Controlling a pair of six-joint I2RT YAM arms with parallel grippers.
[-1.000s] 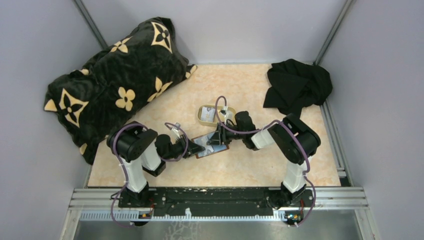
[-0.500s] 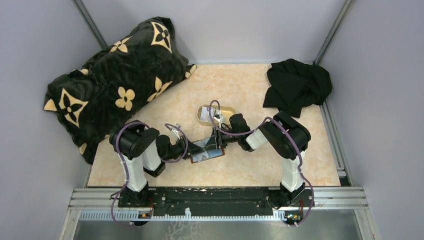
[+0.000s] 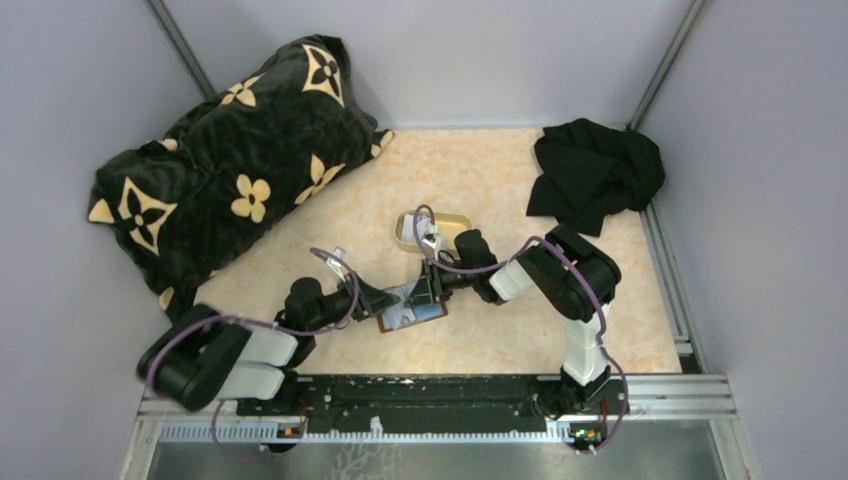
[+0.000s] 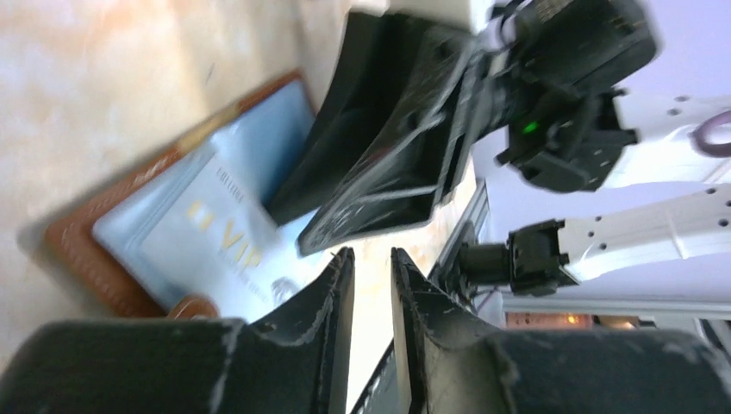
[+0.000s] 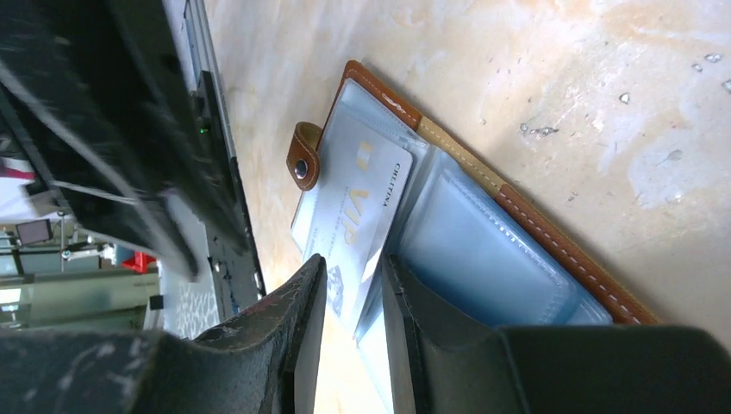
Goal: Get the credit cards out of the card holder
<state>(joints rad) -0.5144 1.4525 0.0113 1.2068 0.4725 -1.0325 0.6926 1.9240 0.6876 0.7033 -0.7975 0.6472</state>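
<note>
My left gripper should back away and hold the card holder's strap end (image 5: pixel 307 159) still, because that strap end lies loose while my right gripper has its open fingers at the VIP card's edge (image 5: pixel 380 243).
The card holder (image 3: pixel 412 316) lies open on the table between both grippers, brown at the rim (image 5: pixel 526 216), pale blue-grey inside. A white credit card (image 5: pixel 349 207) printed VIP sticks out of one of its sleeves. My right gripper (image 5: pixel 353 261) is low over the holder, its jaws a little apart with that card's free end between them. The left gripper (image 4: pixel 371 253) hovers at the holder's (image 4: pixel 95 250) near-left edge beside the card (image 4: pixel 207 241). Its jaws stand narrowly apart with nothing between them. Other cards are hidden.
A tan oval tray (image 3: pixel 402 230) sits just behind the right gripper (image 3: pixel 427 290). A black blanket with tan flowers (image 3: pixel 230 170) fills the back left, and a black cloth (image 3: pixel 595 175) lies at the back right. Grey walls close in three sides.
The right gripper came down and left onto the holder, its jaws narrowing. The left arm's body swung down to the left while its gripper stayed at the holder, which shifted slightly left.
</note>
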